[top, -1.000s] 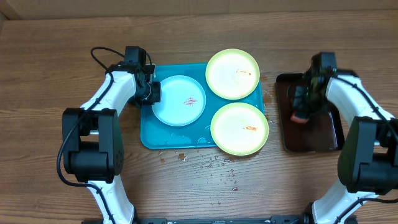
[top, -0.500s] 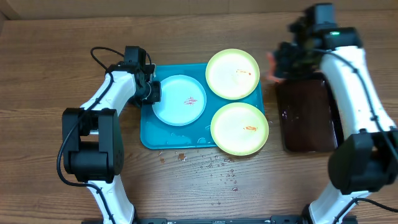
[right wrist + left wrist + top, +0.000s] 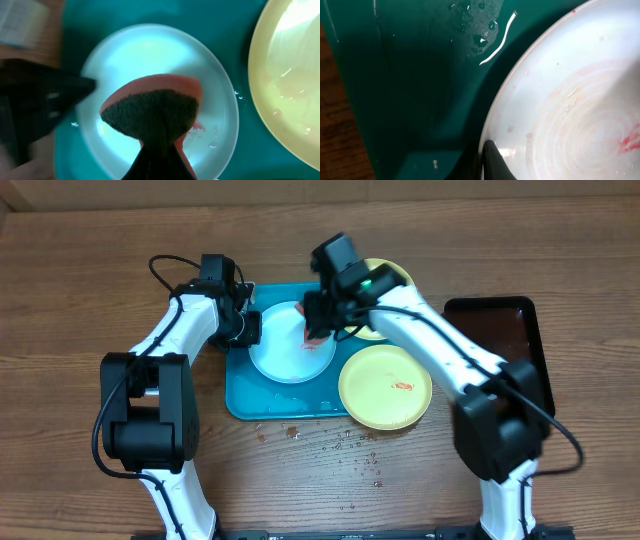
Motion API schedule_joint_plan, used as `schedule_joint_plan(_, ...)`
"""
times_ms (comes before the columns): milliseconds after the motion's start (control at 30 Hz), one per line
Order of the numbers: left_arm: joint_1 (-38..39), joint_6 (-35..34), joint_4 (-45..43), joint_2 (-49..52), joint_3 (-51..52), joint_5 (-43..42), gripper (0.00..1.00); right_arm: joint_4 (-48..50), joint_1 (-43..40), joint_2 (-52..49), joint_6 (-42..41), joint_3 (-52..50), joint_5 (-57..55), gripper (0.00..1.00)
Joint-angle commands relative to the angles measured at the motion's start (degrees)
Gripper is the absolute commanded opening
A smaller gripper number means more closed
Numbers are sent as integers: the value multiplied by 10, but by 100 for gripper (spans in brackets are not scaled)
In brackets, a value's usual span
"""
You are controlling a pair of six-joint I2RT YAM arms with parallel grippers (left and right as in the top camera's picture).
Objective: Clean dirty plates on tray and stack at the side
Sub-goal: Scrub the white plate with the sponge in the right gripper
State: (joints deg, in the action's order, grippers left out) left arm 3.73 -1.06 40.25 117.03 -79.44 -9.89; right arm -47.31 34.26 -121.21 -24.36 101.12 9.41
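I should use my right gripper to lower the raised sponge and scrub the plate's top side before stacking the plate, because a red smear is on the white plate below the sponge.
The white plate lies at the left of the turquoise tray, with a red smear on it. My left gripper is shut on its left rim; one finger rests on the plate's edge. My right gripper is shut on an orange sponge with a dark scouring face, held over the white plate. One yellow-green plate with a red smear lies at the tray's front right. The other is partly hidden behind my right arm.
A narrow dark brown-black tray stands on the wooden table at the right. Water drops lie on the table in front of the turquoise tray. Water also pools on the tray floor.
My right arm lifted the sponge off the dark tray and swung left across the table to the white plate. My left gripper has stayed on the plate's rim.
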Motion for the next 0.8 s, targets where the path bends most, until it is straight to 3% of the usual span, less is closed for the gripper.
schedule_joint_plan(0, 4, 15, 3, 24, 7, -9, 4, 6, 10, -28, -42, 12, -71, 4)
schedule_joint_plan(367, 4, 15, 3, 24, 7, -9, 4, 29, 20, -108, -42, 12, -87, 4)
schedule_joint_plan(767, 4, 15, 2, 24, 7, -18, 4, 75, 38, -116, -4, 12, 110, 4)
